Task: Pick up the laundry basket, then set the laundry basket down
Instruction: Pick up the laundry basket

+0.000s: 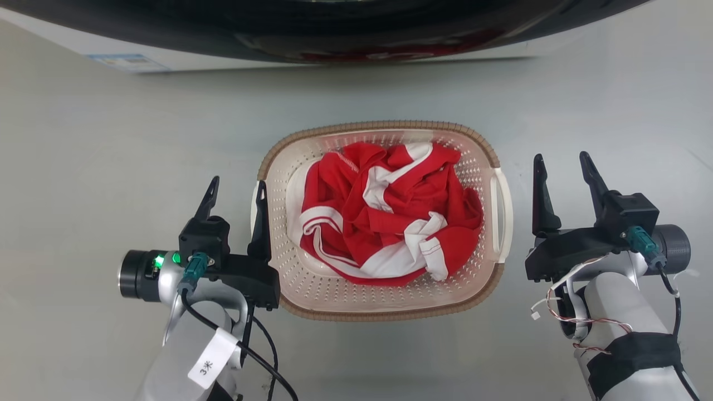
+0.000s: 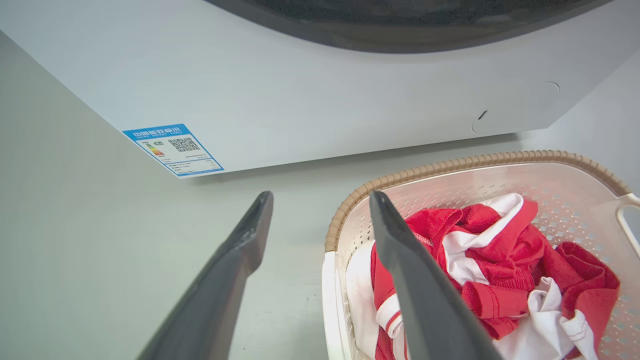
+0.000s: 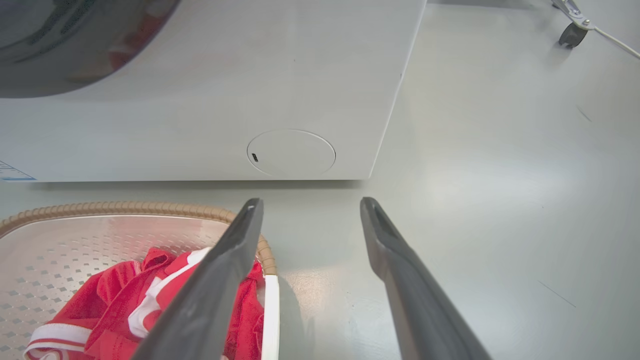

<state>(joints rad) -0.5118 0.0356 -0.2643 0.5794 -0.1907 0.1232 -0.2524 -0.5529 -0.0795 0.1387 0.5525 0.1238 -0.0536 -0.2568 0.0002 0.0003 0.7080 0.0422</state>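
My gripper will bring the heap along with its folds unchanged when it lifts the laundry basket, since the crumpled garment [image 1: 392, 215] sits below the brown rim [image 1: 391, 315].
The laundry basket [image 1: 390, 126], cream perforated plastic with a brown woven-look rim, sits on the grey floor with a crumpled red and white garment [image 1: 390, 217] inside. My left gripper [image 1: 237, 192] is open at the basket's left side, its inner finger over the white left handle [image 1: 255, 207]. In the left wrist view that handle [image 2: 331, 300] lies between the open fingers of the left gripper [image 2: 320, 197]. My right gripper [image 1: 562, 164] is open, a short gap right of the right handle [image 1: 503, 214]. In the right wrist view the right gripper [image 3: 311, 205] is open beside the handle [image 3: 271, 310].
The washer stands just beyond the basket: its dark round door [image 1: 334, 33] overhangs at the top, and its white front [image 2: 300, 90] carries a blue label [image 2: 172, 149]. A caster wheel [image 3: 570, 34] and cable lie far off to the right. Grey floor [image 1: 83, 167] surrounds the basket.
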